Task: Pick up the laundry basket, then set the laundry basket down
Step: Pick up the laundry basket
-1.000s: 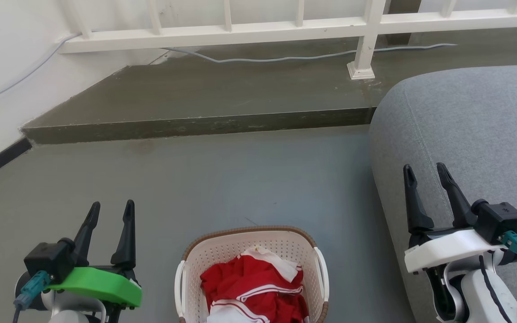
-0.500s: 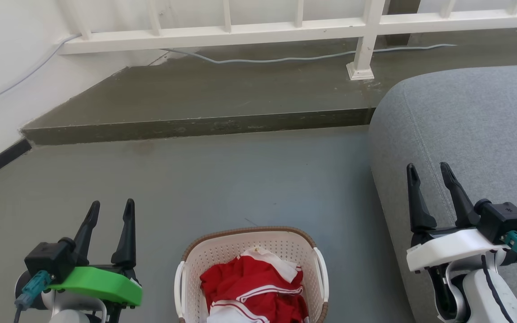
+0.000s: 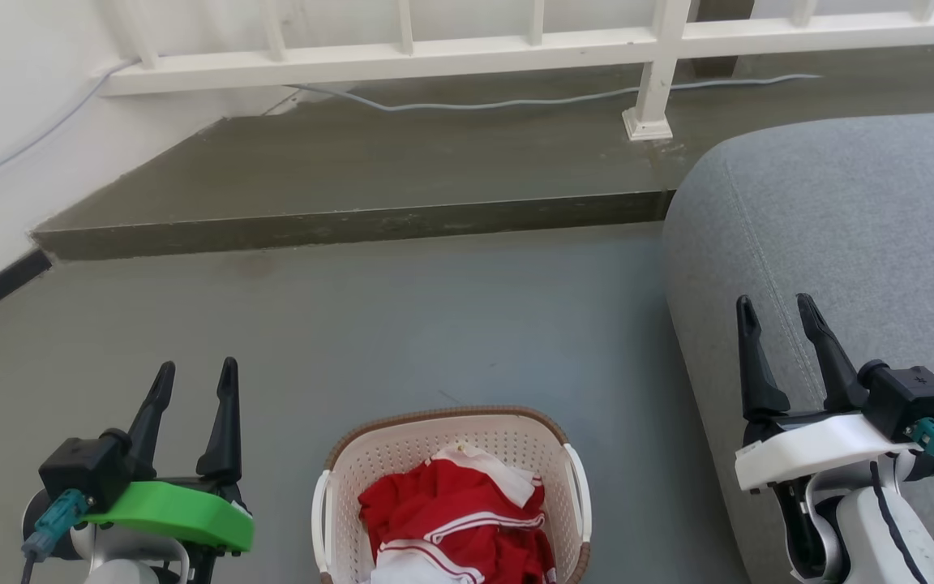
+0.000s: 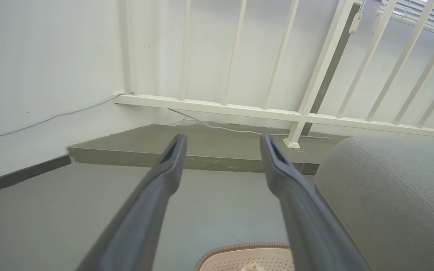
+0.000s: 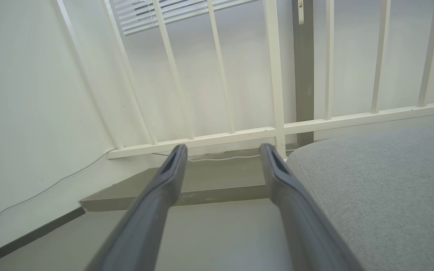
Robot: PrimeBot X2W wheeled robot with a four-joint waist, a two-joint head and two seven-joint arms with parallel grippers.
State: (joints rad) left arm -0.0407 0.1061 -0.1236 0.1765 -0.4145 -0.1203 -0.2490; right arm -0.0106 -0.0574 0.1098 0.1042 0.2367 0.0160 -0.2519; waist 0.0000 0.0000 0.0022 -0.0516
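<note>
The red and white clothing (image 3: 469, 516) is lying in a heap below the brown rim (image 3: 454, 414), so it will come along inside and stay heaped when I lift the laundry basket.
The laundry basket (image 3: 402, 446), cream-white perforated plastic with a brown woven-look rim and white side handles, stands on the grey floor at the bottom centre of the head view, with red and white clothing (image 3: 455, 519) inside. Its far rim (image 4: 239, 250) peeks in at the bottom of the left wrist view. My left gripper (image 3: 195, 375) hangs open to the basket's left, apart from it. My right gripper (image 3: 775, 307) hangs open to the right, over the sofa's edge. Both hold nothing. In the wrist views the left gripper (image 4: 222, 140) and right gripper (image 5: 222, 149) show spread fingers.
A grey sofa (image 3: 856, 227) fills the right side, close to the basket. A raised concrete step (image 3: 353, 219) runs across ahead, topped by a white railing (image 3: 516, 49) with a post base (image 3: 645, 126) and a grey cable (image 3: 516, 101). A white wall (image 3: 5, 122) closes the left.
The whole head picture has shifted slightly, so the camera moved a little. The right gripper edged a touch to the right. The basket and left gripper keep their places.
</note>
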